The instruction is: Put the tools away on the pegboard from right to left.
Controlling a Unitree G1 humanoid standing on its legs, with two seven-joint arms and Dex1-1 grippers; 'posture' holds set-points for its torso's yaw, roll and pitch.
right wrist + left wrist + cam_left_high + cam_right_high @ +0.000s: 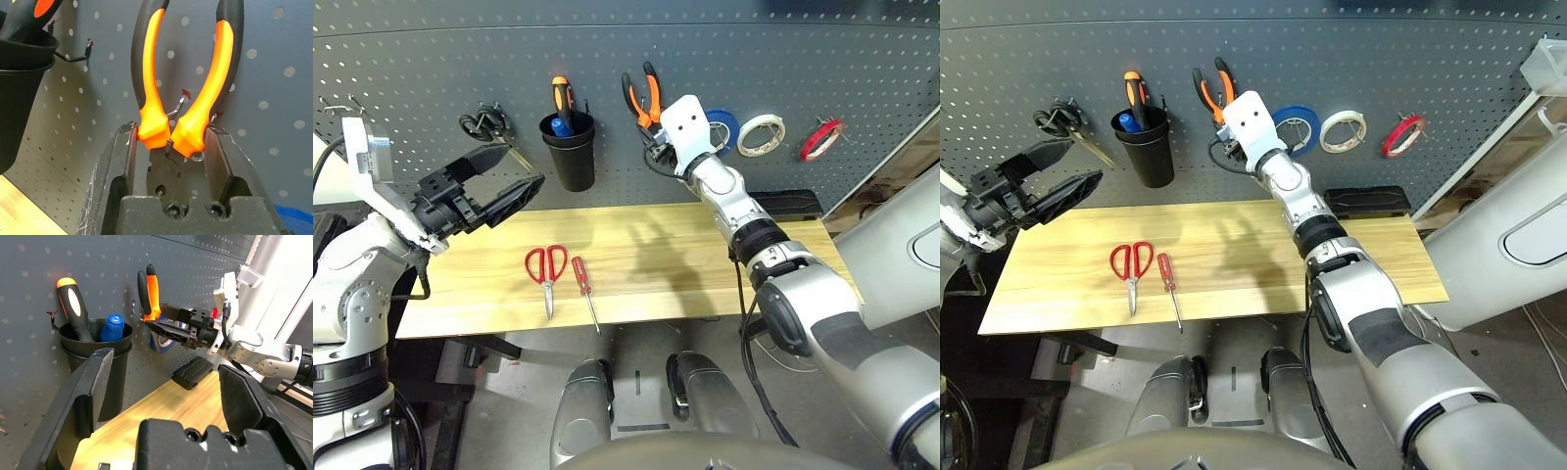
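Observation:
My gripper will lower the small red-handled screwdriver [582, 278] shaft-first, and I expect it to slip into the gap in the black cup's opening [578, 125] and stand handle-up.
The orange-handled pliers [188, 105] stand handles-up against the pegboard [431, 78], astride a metal hook. My right gripper [171, 147] is shut on them just below the handles, also seen as the right gripper [656, 139]. A thin red tape ring [821, 139] hangs at the board's far right. Red-handled scissors [546, 266] and a small red-handled screwdriver [584, 290] lie side by side on the wooden table [646, 250]. My left gripper [521, 168] hovers open above the table's left part, holding nothing.
A black cup [570, 149] hangs on the board holding an orange-and-black handled tool and a blue one. Black-handled scissors [484, 125] hang to its left. Blue tape [722, 125] and white tape [761, 134] hang right of the pliers. A black block [793, 203] sits at the table's back right.

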